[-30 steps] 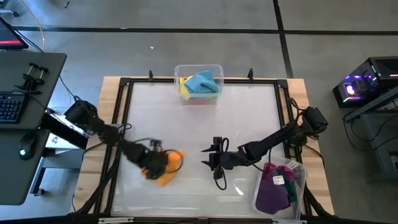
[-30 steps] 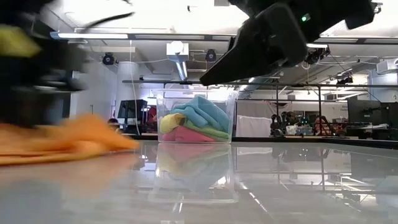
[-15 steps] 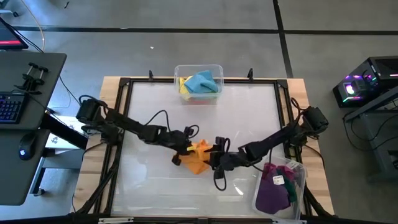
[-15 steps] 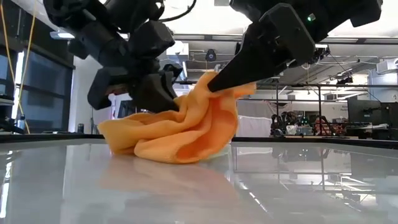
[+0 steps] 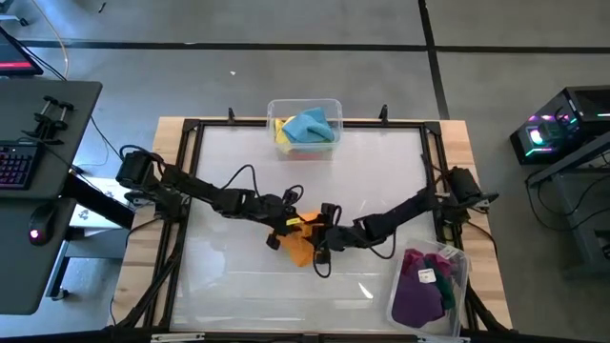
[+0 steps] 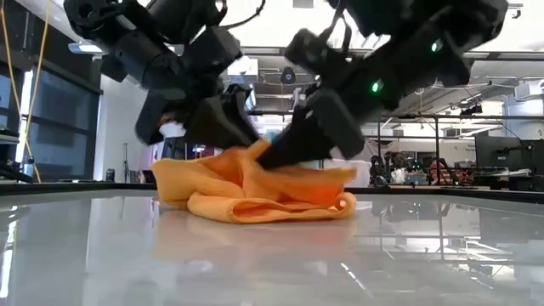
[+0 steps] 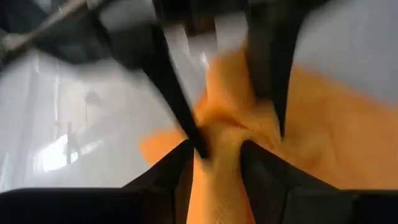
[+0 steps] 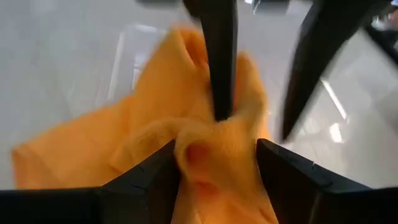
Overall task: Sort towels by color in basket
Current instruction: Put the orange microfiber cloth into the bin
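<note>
I should move my left gripper away and have my right gripper take the towel to the far basket, as both grippers crowd the orange towel's raised fold.
The orange towel lies bunched on the middle of the table, with both grippers at it. My left gripper reaches in from the table's left and is open, its fingers astride a ridge of the cloth. My right gripper comes from the right, also open, its fingers either side of a raised fold. In the low view the towel rests bunched on the table under both grippers. A clear basket at the far edge holds teal, yellow and pink towels. Another basket at the near right holds purple and magenta ones. My left gripper is open over the orange towel, slanting down from the table's left. One fingertip dips into the bunched cloth; the other stands clear beside it. The towel lies on the table. My right gripper is open, slanting down from the table's right, with a raised fold of the towel filling the gap between its fingers. The fold is bunched, of several layers. The towel's lower part rests on the table.
A black frame runs round the table top. A desk with keyboard and mouse stands off the left edge, and equipment off the right. Bare table lies between the towel and both baskets.
My left gripper has carried the orange towel from the near left to the middle of the table, turning as it went. The towel's raised peak has since sunk, and the cloth now lies low on the table. My right gripper has come down and leftward onto it.
</note>
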